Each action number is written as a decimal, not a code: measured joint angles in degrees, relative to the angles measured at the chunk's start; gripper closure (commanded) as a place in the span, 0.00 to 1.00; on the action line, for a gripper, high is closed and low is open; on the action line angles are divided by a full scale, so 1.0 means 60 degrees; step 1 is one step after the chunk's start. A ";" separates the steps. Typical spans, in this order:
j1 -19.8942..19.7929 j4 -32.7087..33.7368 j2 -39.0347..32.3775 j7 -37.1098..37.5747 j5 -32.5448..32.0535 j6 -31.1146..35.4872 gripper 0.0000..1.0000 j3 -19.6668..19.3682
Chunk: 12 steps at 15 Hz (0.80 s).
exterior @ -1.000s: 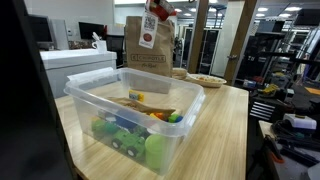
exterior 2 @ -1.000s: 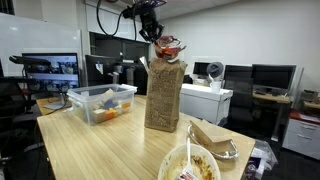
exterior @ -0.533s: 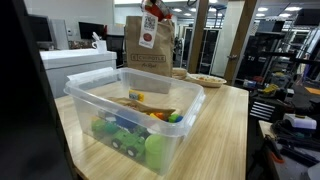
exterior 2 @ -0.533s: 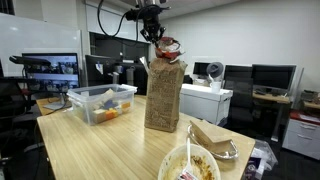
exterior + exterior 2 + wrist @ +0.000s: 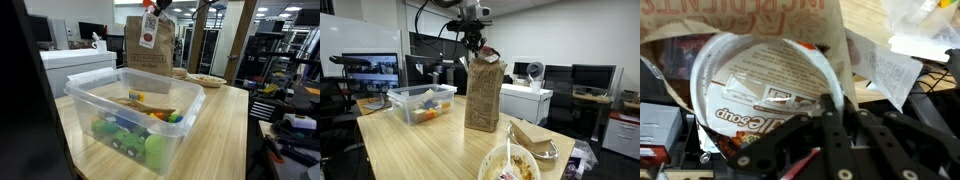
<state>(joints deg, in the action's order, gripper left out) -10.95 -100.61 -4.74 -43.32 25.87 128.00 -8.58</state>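
Observation:
I should keep my gripper's hold on the cup's rim while the white soup cup [image 5: 768, 92] is inside the paper bag's opening [image 5: 487, 58], and let the cup go there, down into the bag.
A tall brown paper bag [image 5: 484, 95] stands on the wooden table; it also shows in the other exterior view [image 5: 147, 45] and in the wrist view [image 5: 740, 15]. My gripper [image 5: 473, 42] hangs over the bag's open top. It is shut on the rim of a white soup cup with red print [image 5: 750, 80]. The cup [image 5: 490, 52] sits tilted at the bag's mouth. In the wrist view my fingers [image 5: 830, 108] pinch the cup's white edge. A white receipt [image 5: 885, 65] hangs on the bag beside the cup.
A clear plastic bin of toys [image 5: 90, 88] stands on the table, also seen in the exterior view [image 5: 420, 100]. A bowl of food [image 5: 510, 165] and a takeout box [image 5: 535, 140] lie near the table's front. A plate [image 5: 205, 80] sits beside the bag.
The gripper with the soup cup has come down a little towards the bag's mouth, and the wrist has turned. Nothing else has moved.

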 measured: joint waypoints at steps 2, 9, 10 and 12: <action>-0.0001 -0.0420 0.0087 -0.0130 0.0131 0.0266 0.97 0.0006; 0.0003 -0.1839 0.0530 -0.0326 0.0523 0.1358 0.48 0.0040; 0.0003 -0.1923 0.0606 -0.0326 0.0523 0.1343 0.41 0.0040; 0.0003 -0.2051 0.0795 -0.0315 0.0481 0.1234 0.23 0.0031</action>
<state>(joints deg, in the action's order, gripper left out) -10.93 -112.92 0.03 -45.21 28.75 135.40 -8.39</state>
